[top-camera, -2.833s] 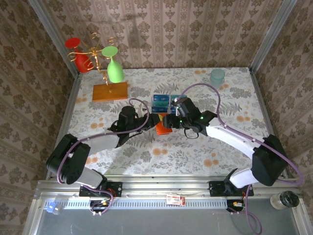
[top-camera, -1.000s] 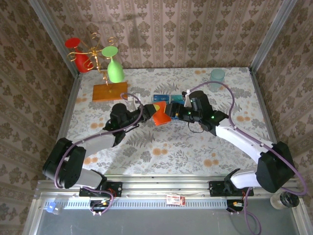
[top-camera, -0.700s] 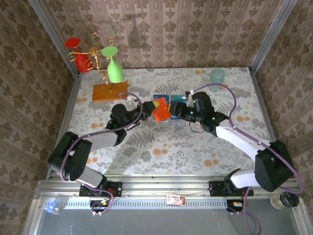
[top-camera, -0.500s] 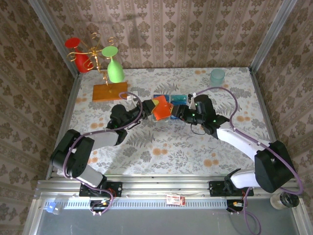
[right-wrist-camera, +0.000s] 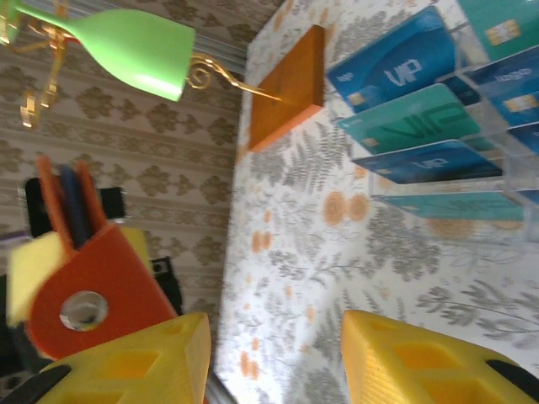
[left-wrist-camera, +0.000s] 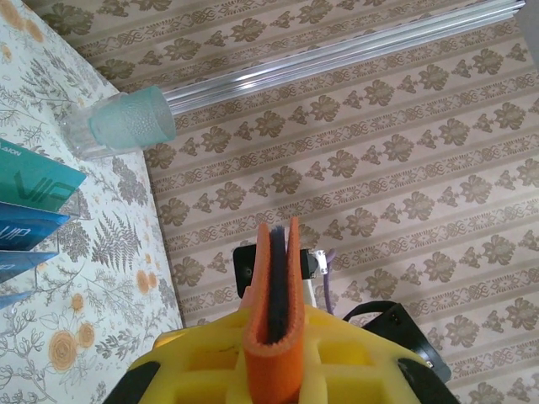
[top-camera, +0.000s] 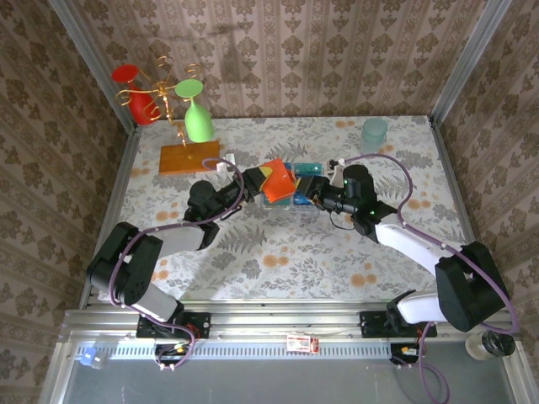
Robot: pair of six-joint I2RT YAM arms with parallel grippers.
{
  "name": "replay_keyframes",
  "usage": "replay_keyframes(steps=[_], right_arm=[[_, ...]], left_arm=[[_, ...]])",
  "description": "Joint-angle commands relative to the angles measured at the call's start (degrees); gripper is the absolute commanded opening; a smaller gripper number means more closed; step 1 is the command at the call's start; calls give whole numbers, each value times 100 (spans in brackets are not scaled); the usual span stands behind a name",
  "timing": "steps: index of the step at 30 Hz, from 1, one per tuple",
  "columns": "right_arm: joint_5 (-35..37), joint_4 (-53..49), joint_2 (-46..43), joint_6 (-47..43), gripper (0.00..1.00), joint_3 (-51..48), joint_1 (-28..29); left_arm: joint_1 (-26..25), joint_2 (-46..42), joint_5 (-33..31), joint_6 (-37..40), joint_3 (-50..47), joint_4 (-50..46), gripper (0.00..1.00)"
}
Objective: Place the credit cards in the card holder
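Note:
My left gripper keeps the card holder [left-wrist-camera: 278, 273] pinched shut, so my right gripper should grab the flap with the metal snap [right-wrist-camera: 84, 310] before my left gripper lets go of it.
The card holder [top-camera: 275, 181] is an orange-red folded case held on edge above the table, with my left gripper [top-camera: 255, 183] shut on it. In the left wrist view the card holder [left-wrist-camera: 274, 320] stands between the yellow fingers [left-wrist-camera: 194, 370], its dark inner lining showing in the slit. My right gripper [top-camera: 318, 192] hangs just right of it, open with nothing between its fingers [right-wrist-camera: 126, 362]. The card holder [right-wrist-camera: 93, 295] shows to the left of that gripper [right-wrist-camera: 269, 353]. The credit cards [right-wrist-camera: 396, 118], dark blue and teal, stand in a clear tray [top-camera: 290, 200]. Those cards [left-wrist-camera: 34, 185] also appear at the left edge.
An orange-brown wooden slab [top-camera: 189, 157] at the back left carries a gold rack with a green glass [top-camera: 199, 122] and a red glass [top-camera: 135, 93]. A pale teal cup [top-camera: 374, 130] stands at the back right. Patterned walls close in the table.
My left gripper has carried the card holder back and up, partly over the tray. My right gripper has drawn away to the right and its jaws have narrowed.

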Motion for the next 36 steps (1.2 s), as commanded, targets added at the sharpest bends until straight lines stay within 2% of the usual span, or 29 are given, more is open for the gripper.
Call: replay_keyframes(steps=[1, 4, 9, 10, 14, 16, 23, 28, 33, 36], right_arm=[[-444, 1074, 86, 600, 45, -105, -47], [-605, 1458, 150, 837, 45, -129, -56], [-512, 1094, -102, 585, 45, -119, -78], [-434, 859, -218, 420, 48, -124, -75], [-203, 33, -639, -219, 75, -5, -62], [-135, -371, -722, -490, 83, 148, -27], [-62, -690, -278, -752, 86, 642, 139], [-93, -453, 147, -675, 80, 755, 176], [-176, 163, 211, -330, 46, 461, -52], [-286, 478, 209, -130, 38, 290, -154]], left_arm=[[13, 15, -32, -110, -8, 378, 0], [8, 17, -24, -123, -7, 391, 0], [13, 30, 4, -145, -7, 389, 0], [12, 36, 12, -144, -7, 388, 0], [4, 76, 51, -155, -7, 389, 0], [-4, 95, 77, -170, 1, 388, 0], [-44, 150, 105, -160, 67, 387, 0], [-57, 161, 111, -172, 109, 391, 0], [-57, 164, 104, -168, 107, 411, 0], [-57, 165, 92, -176, 116, 422, 0]])
